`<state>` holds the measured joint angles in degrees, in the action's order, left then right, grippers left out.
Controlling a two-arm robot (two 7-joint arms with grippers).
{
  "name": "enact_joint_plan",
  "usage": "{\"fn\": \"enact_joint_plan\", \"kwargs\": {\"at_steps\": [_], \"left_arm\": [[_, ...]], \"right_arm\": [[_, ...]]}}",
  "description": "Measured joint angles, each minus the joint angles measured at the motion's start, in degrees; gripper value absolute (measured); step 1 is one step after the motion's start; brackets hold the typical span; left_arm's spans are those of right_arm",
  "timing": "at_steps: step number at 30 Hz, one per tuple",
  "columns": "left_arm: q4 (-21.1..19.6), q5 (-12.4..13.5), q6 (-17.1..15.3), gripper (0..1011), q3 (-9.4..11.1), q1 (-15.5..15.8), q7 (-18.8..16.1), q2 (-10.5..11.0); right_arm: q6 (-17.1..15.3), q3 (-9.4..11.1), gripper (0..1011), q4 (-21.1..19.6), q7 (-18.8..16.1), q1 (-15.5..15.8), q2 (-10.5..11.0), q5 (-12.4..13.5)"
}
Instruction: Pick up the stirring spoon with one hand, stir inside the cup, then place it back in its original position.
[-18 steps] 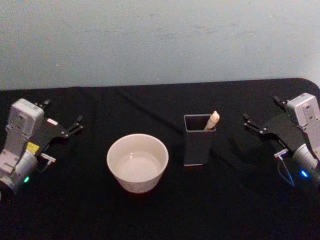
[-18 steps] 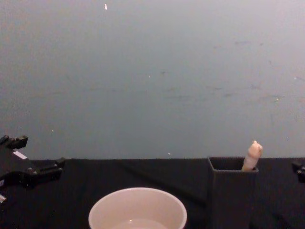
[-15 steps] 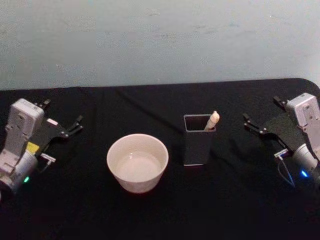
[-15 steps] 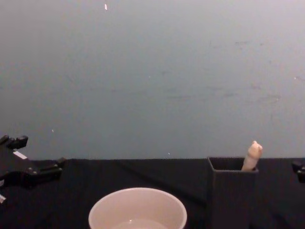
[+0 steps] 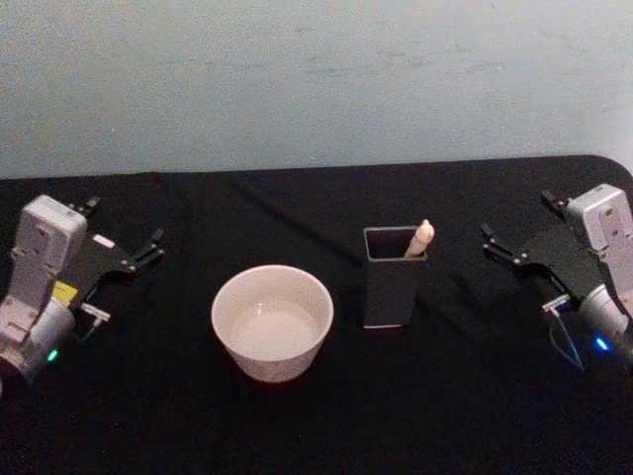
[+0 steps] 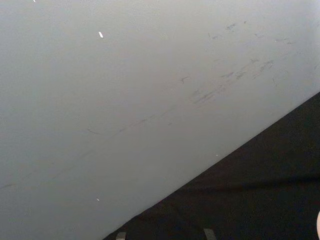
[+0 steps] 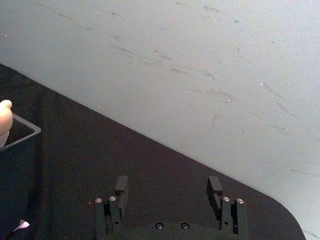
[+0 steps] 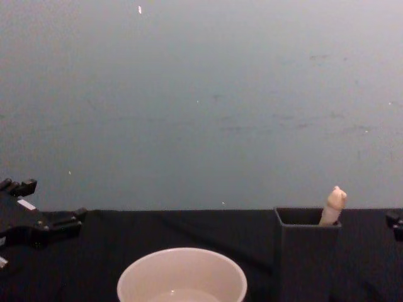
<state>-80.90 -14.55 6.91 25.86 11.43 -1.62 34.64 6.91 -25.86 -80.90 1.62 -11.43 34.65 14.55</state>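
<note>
The beige handle (image 8: 333, 205) leans next to a wide gap in the holder's opening (image 8: 301, 217). The spoon will slide out easily when I lift it.
The stirring spoon (image 5: 421, 237) stands in the dark grey square holder (image 5: 388, 297), and just its beige knobbed handle sticks out at the holder's right corner. To the holder's left sits the wide cream bowl (image 5: 269, 362). The chest view has the bowl (image 8: 182, 277) low in the middle, with the holder (image 8: 306, 258) and the spoon handle (image 8: 334, 205) to its right. My left gripper (image 5: 124, 226) rests open at the table's left side. My right gripper (image 5: 517, 220) rests open at the right side, well clear of the holder. In the right wrist view its fingers (image 7: 121, 187) stand wide apart with nothing between them.
A black cloth (image 5: 316, 416) covers the table, and a pale wall (image 5: 316, 79) rises behind it. The table's far right corner (image 5: 613, 163) is rounded. Open cloth lies between each gripper and the two vessels.
</note>
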Motion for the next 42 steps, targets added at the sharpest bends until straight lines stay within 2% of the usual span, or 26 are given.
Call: {"fn": "enact_joint_plan", "kwargs": {"at_steps": [36, 42], "left_arm": [[0.0, 0.0, 0.0, 1001, 0.0, 0.0, 0.0, 0.0], [0.0, 0.0, 0.0, 1001, 0.0, 0.0, 0.0, 0.0]], "right_arm": [[0.0, 0.0, 1000, 0.0, 0.0, 0.0, 0.0, 0.0], [0.4, 0.9, 1000, -0.9, -1.9, 0.7, -0.2, 0.9]]}}
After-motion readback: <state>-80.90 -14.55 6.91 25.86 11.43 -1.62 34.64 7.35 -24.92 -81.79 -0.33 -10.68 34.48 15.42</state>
